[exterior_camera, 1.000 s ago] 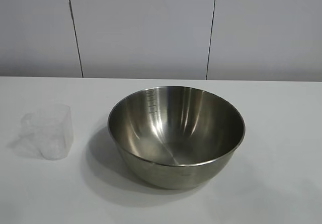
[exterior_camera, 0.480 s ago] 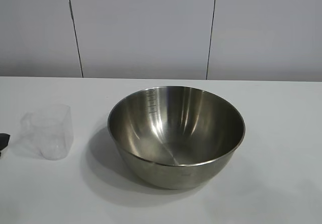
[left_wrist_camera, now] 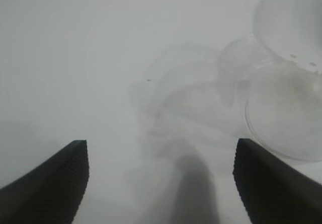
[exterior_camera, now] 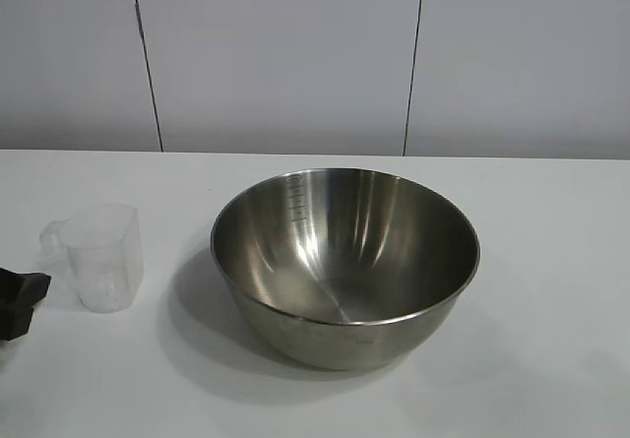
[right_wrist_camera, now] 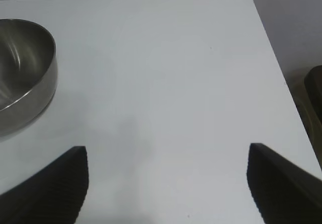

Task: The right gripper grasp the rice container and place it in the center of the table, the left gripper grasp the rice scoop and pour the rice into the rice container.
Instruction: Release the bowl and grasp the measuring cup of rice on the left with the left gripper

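Observation:
The rice scoop's handle points out toward the open fingers of my left gripper, so I should keep moving in until the fingers are on both sides of that handle, then close them.
The rice container, a large shiny steel bowl, stands upright at the middle of the white table. The rice scoop, a small clear cup, stands upright to its left. My left gripper shows at the left edge, just left of the scoop and apart from it. In the left wrist view its fingers are spread wide and empty, with the scoop ahead and off to one side. No rice grains show in the scoop. My right gripper is open and empty over bare table, with the bowl off to one side.
A grey panelled wall runs behind the table. The table's rounded corner and side edge show in the right wrist view, with a dark object beyond the edge.
My left gripper has come into the exterior view from the left edge and moved toward the scoop. The bowl has not moved.

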